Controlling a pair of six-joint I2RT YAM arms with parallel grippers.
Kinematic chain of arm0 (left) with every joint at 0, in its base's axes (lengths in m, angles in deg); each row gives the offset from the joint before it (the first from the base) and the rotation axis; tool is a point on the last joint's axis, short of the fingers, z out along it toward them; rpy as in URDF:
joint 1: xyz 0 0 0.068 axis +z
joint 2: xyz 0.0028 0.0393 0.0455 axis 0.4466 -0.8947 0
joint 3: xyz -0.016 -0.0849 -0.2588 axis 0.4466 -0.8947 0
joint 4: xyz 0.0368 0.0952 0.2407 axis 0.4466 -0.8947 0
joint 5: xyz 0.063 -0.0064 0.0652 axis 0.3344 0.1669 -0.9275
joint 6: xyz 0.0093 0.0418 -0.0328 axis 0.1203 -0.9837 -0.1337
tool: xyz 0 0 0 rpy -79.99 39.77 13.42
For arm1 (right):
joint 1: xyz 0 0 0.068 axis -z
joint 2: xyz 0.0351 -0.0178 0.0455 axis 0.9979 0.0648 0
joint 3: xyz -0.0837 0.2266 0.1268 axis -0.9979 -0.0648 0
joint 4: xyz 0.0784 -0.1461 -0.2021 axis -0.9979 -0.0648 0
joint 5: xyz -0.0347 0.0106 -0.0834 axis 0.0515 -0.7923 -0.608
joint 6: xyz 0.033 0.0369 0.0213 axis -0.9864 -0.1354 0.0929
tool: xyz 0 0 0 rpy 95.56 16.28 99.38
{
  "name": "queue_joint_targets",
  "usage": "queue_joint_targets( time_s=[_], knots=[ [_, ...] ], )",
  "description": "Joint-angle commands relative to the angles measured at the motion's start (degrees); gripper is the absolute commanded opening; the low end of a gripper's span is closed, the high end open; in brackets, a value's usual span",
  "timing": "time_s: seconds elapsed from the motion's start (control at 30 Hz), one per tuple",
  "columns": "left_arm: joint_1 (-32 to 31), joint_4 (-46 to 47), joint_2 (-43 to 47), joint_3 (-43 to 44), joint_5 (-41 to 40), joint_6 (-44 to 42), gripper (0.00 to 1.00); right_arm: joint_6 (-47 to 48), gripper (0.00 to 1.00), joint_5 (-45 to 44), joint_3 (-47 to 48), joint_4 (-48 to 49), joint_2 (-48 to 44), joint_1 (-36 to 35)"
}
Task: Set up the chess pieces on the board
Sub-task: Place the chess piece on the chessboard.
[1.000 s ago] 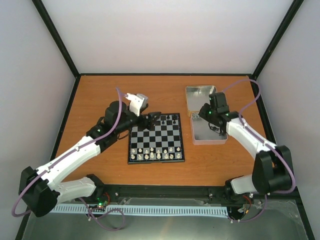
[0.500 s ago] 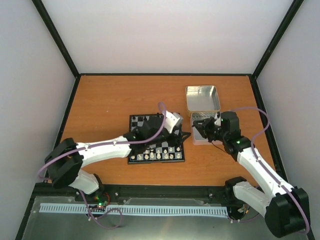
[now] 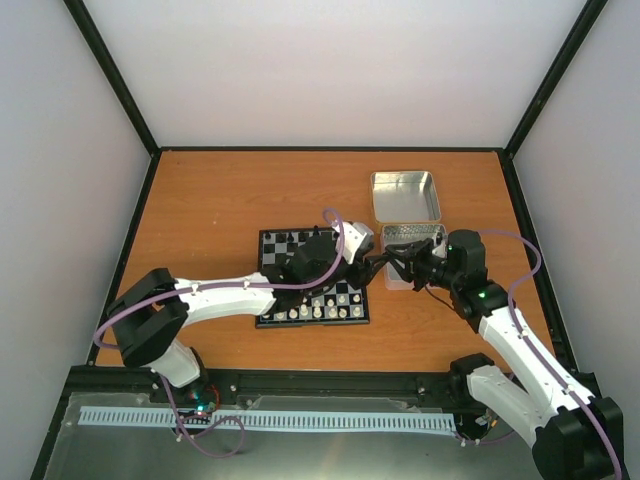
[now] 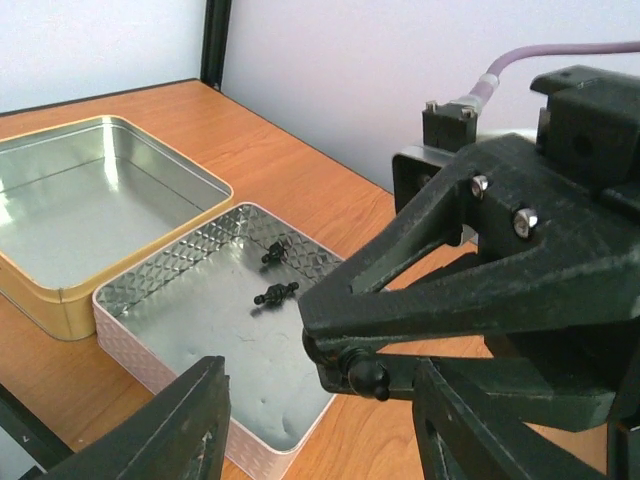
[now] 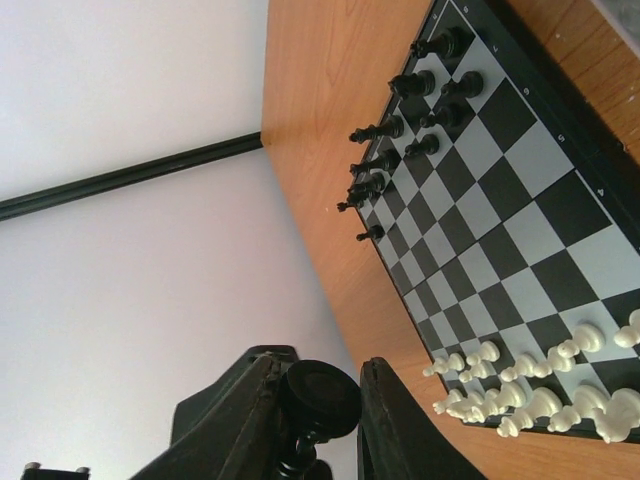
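Observation:
The black piece's round base (image 5: 320, 396) faces the wrist of the robot's right gripper, so the left gripper should grab the piece's loose end (image 4: 369, 380) before setting the piece on the board.
The board (image 3: 272, 268) lies mid-table. Black chess pieces (image 3: 290, 240) stand on its far rows and white ones (image 3: 320, 311) on its near rows. My right gripper (image 3: 397, 263) hangs between the board and the patterned tin tray (image 3: 424, 232), shut on a black chess piece (image 4: 366, 377) whose round base (image 5: 322, 393) faces the right wrist camera. My left gripper (image 3: 373, 262) reaches across the board's right edge and meets it. The left fingers (image 4: 195, 420) stand open on either side of that piece without touching it. Two more black pieces (image 4: 275, 293) lie in the tray.
An empty gold-sided tin (image 4: 90, 205) sits behind the tray, at the table's back right (image 3: 405, 195). In the right wrist view the board (image 5: 520, 200) runs along the right, with white pieces (image 5: 540, 390) at its near end. Black frame posts border the table.
The left arm swung from the board's far left across to its right edge, and its jaws are open. The right gripper came out of the tray toward the board.

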Motion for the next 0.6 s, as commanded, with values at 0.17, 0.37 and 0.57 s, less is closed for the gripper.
queue_joint_targets(
  time_s=[0.17, 0.37, 0.57],
  knots=[
    [-0.41, 4.23, -0.23, 0.7, 2.71, 0.53, 0.34, -3.51, 0.22, 1.05, -0.85, 2.46, -0.61, -0.23],
    [-0.41, 2.72, -1.3, 2.54, 2.51, -0.67, 0.33, -3.11, 0.22, 1.95, -0.87, 2.91, 0.09, -0.25],
    [-0.41, 2.86, -1.57, 3.82, 2.02, -2.59, 0.25, -2.99, 0.22, 2.48, -0.65, 2.92, 0.23, -0.3]
  ],
)
